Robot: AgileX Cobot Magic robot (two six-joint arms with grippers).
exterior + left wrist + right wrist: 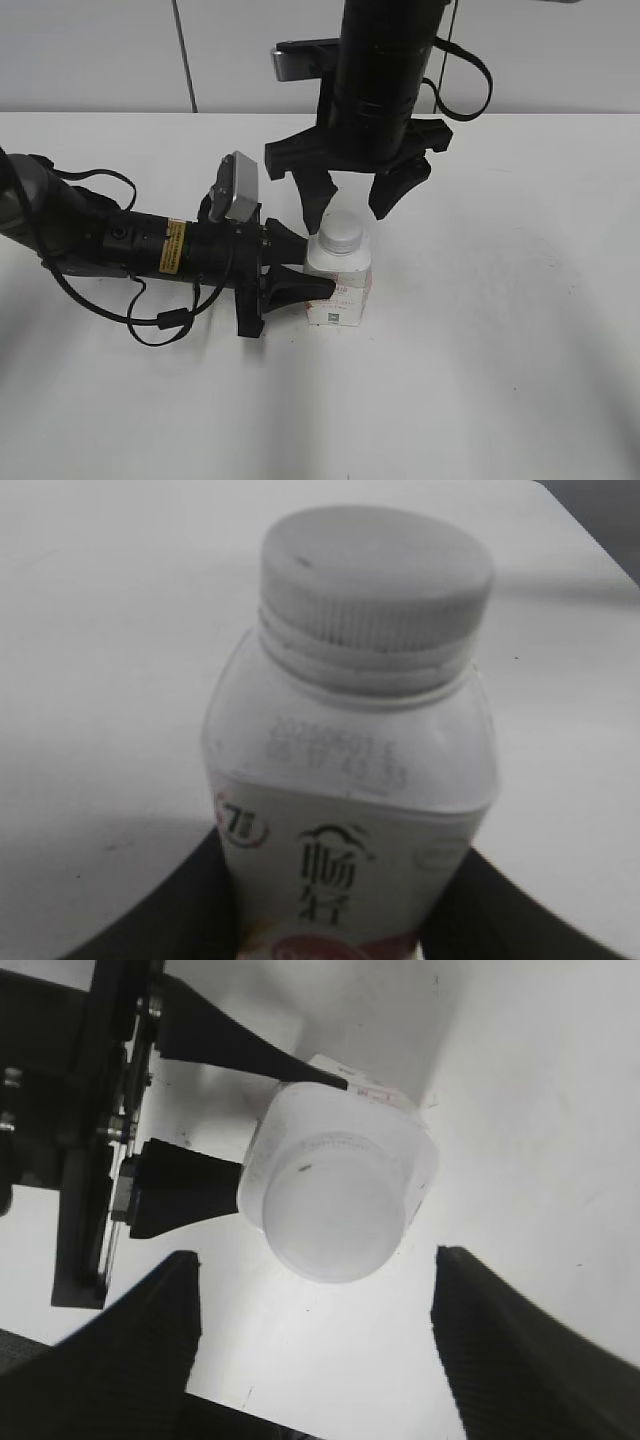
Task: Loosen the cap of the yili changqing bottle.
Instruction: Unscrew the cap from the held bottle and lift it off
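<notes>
I see fine ribs [338, 1143] all around the round white cap [341, 231], so the cap will unscrew and come off in one piece when I turn and lift it.
The yili changqing bottle [338, 285] stands upright on the white table, small, squarish and white with dark and reddish print [345, 870]. Its round white cap [340, 233] sits on the neck and shows in the left wrist view [375, 575] and, from above, in the right wrist view [335, 1215]. My left gripper [300, 270] comes in from the left and is shut on the bottle's body, a finger on each side [330, 920]. My right gripper [350, 205] hangs open just above the cap, its fingers [315, 1300] spread wider than the cap and not touching it.
The left arm [120, 245] lies low across the table's left side with loose cables. The right arm [380, 70] comes straight down from above. A grey wall runs along the back edge of the table [520, 330].
</notes>
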